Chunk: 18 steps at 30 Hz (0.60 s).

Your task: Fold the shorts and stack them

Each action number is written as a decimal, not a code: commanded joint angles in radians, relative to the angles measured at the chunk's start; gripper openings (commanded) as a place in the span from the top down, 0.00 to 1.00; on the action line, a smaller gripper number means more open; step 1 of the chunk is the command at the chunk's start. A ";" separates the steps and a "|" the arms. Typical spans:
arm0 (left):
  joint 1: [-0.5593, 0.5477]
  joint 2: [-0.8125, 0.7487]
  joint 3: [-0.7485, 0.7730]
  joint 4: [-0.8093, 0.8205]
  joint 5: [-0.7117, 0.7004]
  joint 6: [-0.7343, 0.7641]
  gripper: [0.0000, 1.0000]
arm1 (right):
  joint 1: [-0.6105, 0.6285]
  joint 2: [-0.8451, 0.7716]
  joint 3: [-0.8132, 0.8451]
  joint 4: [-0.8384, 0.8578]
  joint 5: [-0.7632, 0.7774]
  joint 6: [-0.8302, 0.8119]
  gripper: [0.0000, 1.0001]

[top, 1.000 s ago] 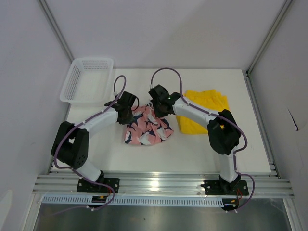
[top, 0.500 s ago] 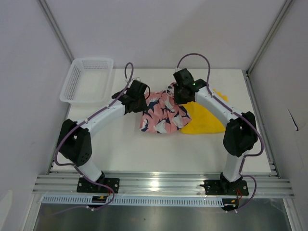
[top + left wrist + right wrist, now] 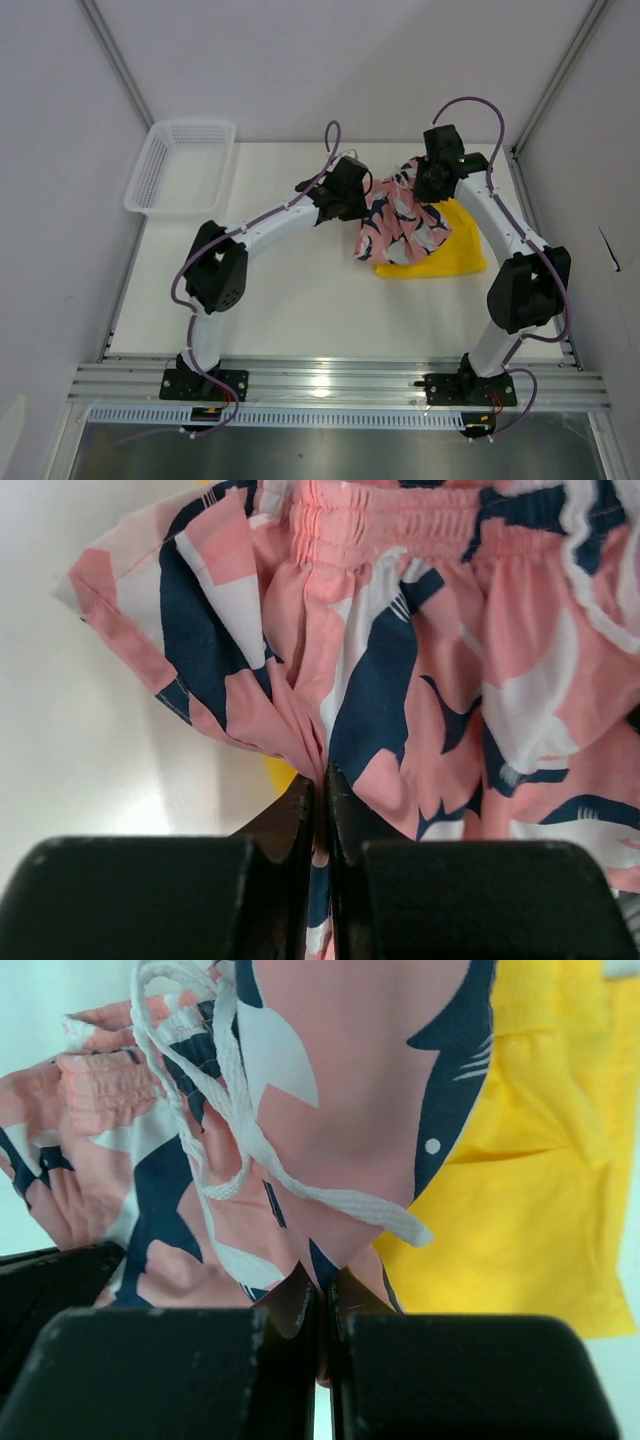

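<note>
Both of the robot's grippers should move the pink shorts across the yellow shorts before they open, because the pink shorts hang over the yellow shorts' edge near the left gripper.
The pink whale-print shorts hang between both grippers above the folded yellow shorts at the table's right. My left gripper is shut on the pink cloth's left edge. My right gripper is shut on its right edge. The right wrist view shows the white drawstring dangling and the yellow shorts lying flat below. The lower part of the pink pair drapes over the yellow pair's left half.
A white mesh basket stands at the back left of the white table. Metal frame posts and grey walls close in the sides and back.
Both grippers have carried the pink shorts from the table's middle rightward and back, so it now hangs over the yellow shorts. Both arms are stretched further right.
</note>
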 commanded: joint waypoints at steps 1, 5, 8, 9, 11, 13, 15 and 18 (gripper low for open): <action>-0.050 0.078 0.166 0.025 0.036 -0.041 0.91 | -0.056 -0.058 -0.031 -0.016 -0.003 -0.026 1.00; -0.075 0.186 0.278 0.002 0.053 -0.056 0.91 | -0.139 -0.081 -0.089 0.008 -0.032 -0.029 1.00; -0.078 0.232 0.308 0.011 0.068 -0.069 0.91 | -0.198 -0.078 -0.112 0.017 -0.045 -0.041 0.99; -0.078 0.235 0.306 0.017 0.070 -0.070 0.91 | -0.208 -0.076 -0.118 0.022 -0.045 -0.044 0.99; -0.079 0.242 0.305 0.033 0.071 -0.070 0.91 | -0.223 -0.075 -0.131 0.030 -0.043 -0.044 0.99; -0.079 0.259 0.311 0.040 0.073 -0.072 0.91 | -0.243 -0.065 -0.140 0.048 -0.061 -0.044 0.99; -0.079 0.275 0.292 0.045 0.059 -0.075 0.91 | -0.251 -0.027 -0.131 0.065 -0.071 -0.042 0.99; -0.079 0.267 0.251 0.071 0.036 -0.075 0.91 | -0.254 -0.003 -0.131 0.083 -0.074 -0.039 0.99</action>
